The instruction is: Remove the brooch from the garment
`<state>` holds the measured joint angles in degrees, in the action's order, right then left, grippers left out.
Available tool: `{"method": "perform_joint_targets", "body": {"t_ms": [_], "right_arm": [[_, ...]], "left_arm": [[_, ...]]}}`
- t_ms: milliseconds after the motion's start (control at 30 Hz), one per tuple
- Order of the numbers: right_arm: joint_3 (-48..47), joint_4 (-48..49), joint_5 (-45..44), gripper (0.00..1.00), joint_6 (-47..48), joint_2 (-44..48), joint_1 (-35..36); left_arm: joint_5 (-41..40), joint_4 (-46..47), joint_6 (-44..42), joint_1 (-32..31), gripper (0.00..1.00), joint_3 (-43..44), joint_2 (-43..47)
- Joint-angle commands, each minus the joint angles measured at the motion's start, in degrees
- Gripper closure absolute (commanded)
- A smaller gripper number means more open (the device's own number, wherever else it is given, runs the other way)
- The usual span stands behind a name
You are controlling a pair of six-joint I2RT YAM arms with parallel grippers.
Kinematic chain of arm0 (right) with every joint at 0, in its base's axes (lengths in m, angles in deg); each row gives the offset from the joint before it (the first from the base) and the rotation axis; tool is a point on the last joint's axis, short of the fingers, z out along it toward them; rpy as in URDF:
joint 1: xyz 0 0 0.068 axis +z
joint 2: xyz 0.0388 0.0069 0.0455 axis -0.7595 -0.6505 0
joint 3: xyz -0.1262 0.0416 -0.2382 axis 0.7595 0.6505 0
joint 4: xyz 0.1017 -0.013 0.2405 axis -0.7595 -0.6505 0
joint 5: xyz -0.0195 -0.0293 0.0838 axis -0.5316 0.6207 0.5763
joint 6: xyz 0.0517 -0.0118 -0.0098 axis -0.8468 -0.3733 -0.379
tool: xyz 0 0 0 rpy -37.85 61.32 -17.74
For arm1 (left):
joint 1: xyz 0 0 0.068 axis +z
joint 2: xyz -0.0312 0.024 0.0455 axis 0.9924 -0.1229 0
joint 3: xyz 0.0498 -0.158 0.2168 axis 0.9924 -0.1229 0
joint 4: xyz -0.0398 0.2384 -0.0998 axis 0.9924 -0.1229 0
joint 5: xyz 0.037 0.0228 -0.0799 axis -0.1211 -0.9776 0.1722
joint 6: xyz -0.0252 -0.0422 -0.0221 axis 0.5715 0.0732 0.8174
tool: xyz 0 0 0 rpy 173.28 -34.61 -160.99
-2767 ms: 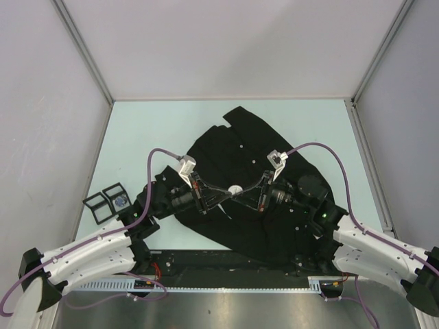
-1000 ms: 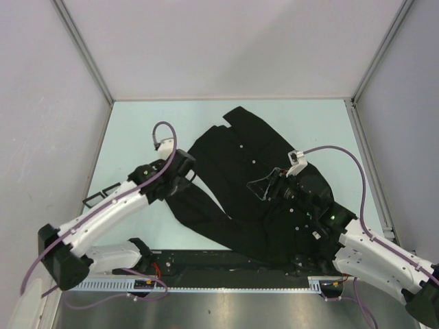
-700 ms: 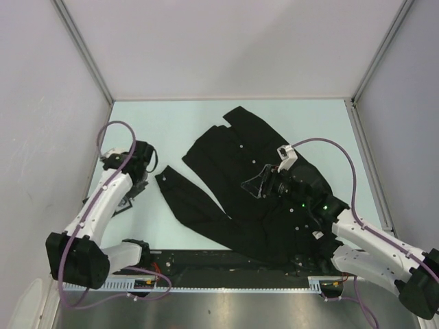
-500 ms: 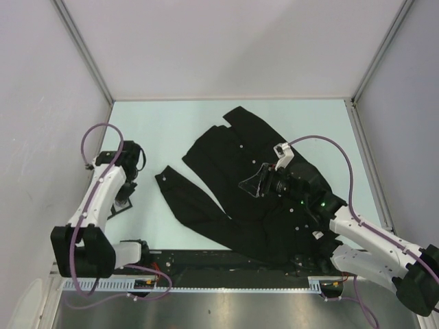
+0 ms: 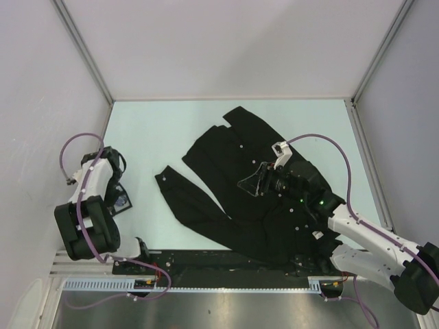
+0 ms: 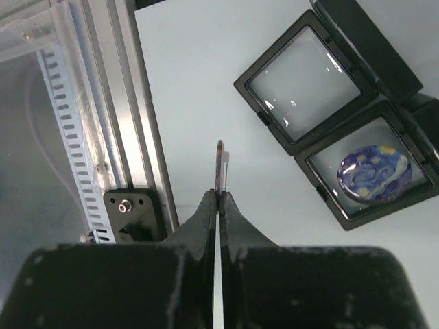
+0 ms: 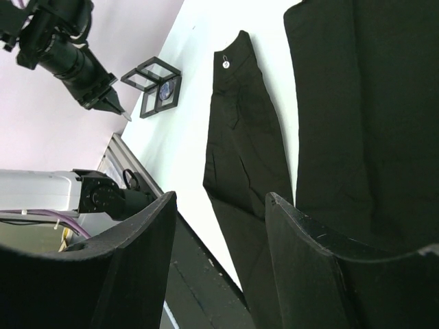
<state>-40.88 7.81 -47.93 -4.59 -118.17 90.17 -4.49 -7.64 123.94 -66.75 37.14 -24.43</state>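
The case's empty half (image 6: 304,83) is open beside the blue brooch, so my left gripper keeps bringing the pinched brooch to that half and lets go there.
The garment (image 5: 226,151), a black button-up shirt, lies spread over the middle and right of the table, one sleeve (image 7: 240,137) stretched toward the left. The brooch (image 6: 220,164) appears edge-on as a thin disc pinched at the tips of my left gripper (image 6: 219,195), which is shut on it above bare table next to an open black case. In the top view the left gripper (image 5: 118,192) is at the far left, well away from the shirt. My right gripper (image 5: 248,185) hovers over the shirt's middle, open and holding nothing.
A hinged black display case (image 6: 305,86) lies open by the left gripper; its lower half holds a blue painted brooch (image 6: 374,177). An aluminium rail (image 6: 130,103) runs along the near table edge. Enclosure walls stand close on the left and right.
The left arm swung from the shirt's middle to the far left, carrying the brooch to the case. The right gripper drew back slightly and is now open over the shirt.
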Motion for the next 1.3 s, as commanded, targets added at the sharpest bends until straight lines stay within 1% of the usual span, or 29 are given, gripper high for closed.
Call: {"method": "perform_joint_targets", "body": {"t_ms": [0, 267, 567, 867, 1267], "right_arm": [[-2.26, 2.49, 0.42, 0.41, 0.87, -0.18, -0.23], [-2.26, 2.05, 0.24, 0.42, 1.22, -0.1, -0.23], [-2.17, 0.03, -0.73, 0.41, 2.01, 1.13, -0.5], [-2.26, -1.11, -1.6, 0.42, 1.92, 2.36, -0.41], [-2.0, -1.72, -2.04, 0.41, 1.83, 3.33, -0.32]], "left_arm": [[-1.66, 2.73, 0.92, 1.31, 1.0, 1.92, -3.85], [-4.21, 7.21, -0.21, 1.66, 1.0, 3.86, -9.75], [-8.34, 10.64, -4.6, 1.74, 1.0, 5.27, -14.14], [-10.19, 12.93, -6.98, 1.92, 1.0, 5.54, -15.72], [-10.01, 14.25, -6.81, 2.18, 1.0, 3.6, -16.16]]}}
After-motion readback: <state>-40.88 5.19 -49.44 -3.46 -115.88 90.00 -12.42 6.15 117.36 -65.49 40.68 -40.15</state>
